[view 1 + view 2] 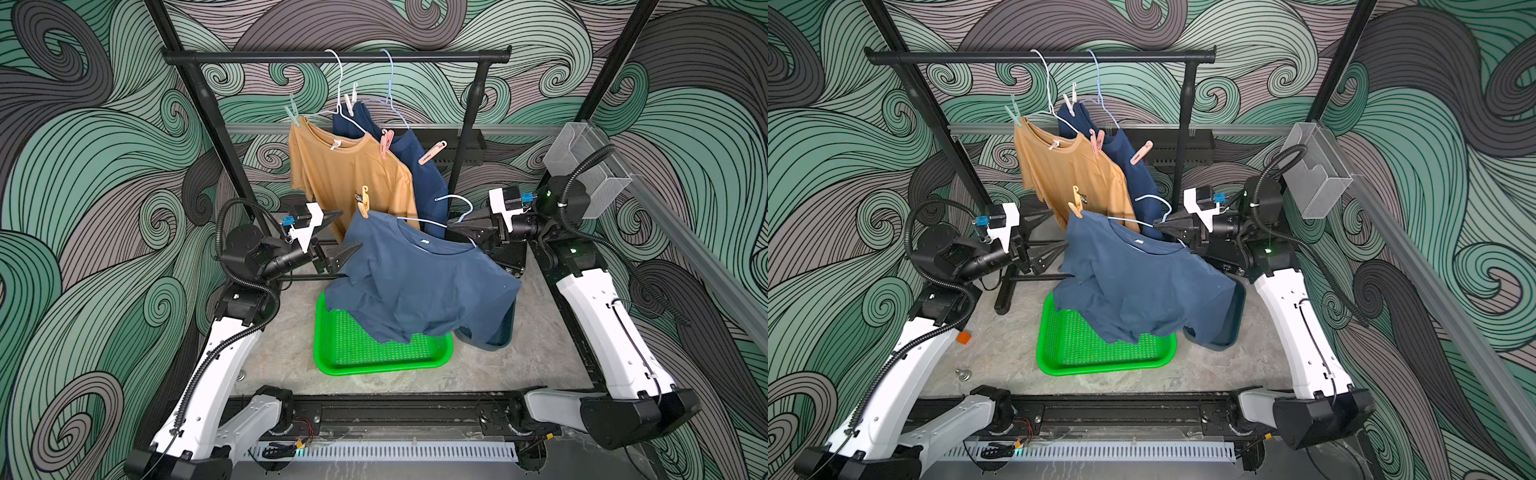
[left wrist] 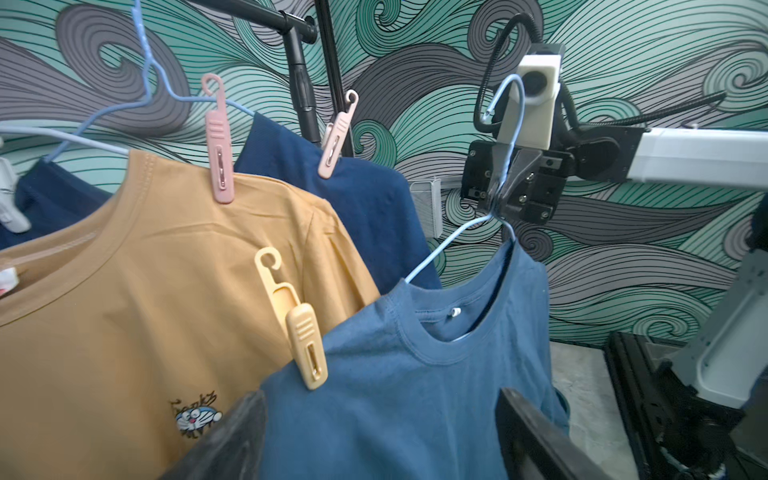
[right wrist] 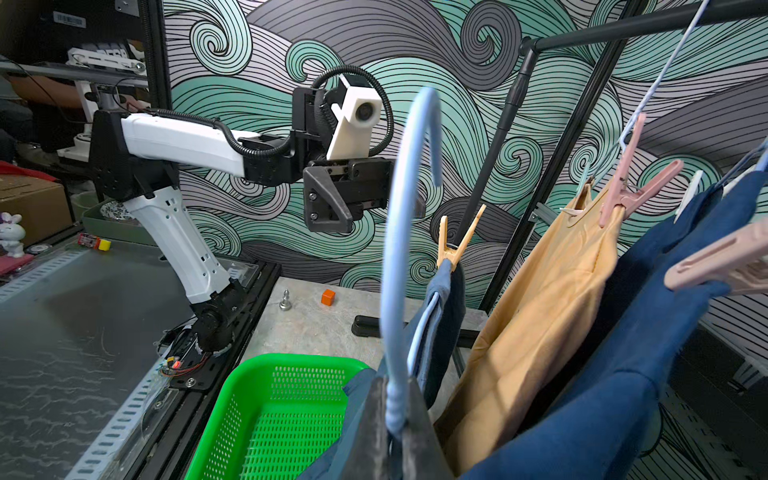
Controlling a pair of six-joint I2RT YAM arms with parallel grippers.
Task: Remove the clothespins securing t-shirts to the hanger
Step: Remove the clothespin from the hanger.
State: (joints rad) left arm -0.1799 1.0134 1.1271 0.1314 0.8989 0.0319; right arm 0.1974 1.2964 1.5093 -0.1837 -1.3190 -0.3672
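Observation:
I should keep moving my open left gripper toward the orange clothespin's handles [image 1: 365, 200] until the gripper's fingers are on both sides of them, because the orange clothespin sticks out from the blue t-shirt's shoulder [image 1: 367, 220] and faces the gripper.
My right gripper [image 1: 451, 226] [image 3: 395, 432] is shut on the neck of a light-blue hanger [image 3: 395, 249], holding it below the rail. A medium blue t-shirt [image 1: 419, 282] [image 2: 395, 395] hangs from it. An orange clothespin [image 1: 363, 203] [image 2: 305, 336] pins its left shoulder. My left gripper [image 1: 347, 232] [image 2: 382, 432] is open at that shoulder, just below the pin, with the cloth in front of its jaws. On the rail [image 1: 336, 56] hang a mustard t-shirt [image 1: 345, 170] and a navy t-shirt [image 1: 424, 174], with mint [image 1: 292, 113], white [image 1: 351, 99], pink [image 1: 386, 143] and peach [image 1: 432, 153] clothespins.
A green basket [image 1: 374, 357] sits on the table under the blue shirt's hem, with a dark bin [image 1: 505, 328] to its right. A clear box [image 1: 590, 174] is mounted at the right wall. An orange cube [image 1: 963, 337] and a small metal piece [image 1: 962, 374] lie by the left arm.

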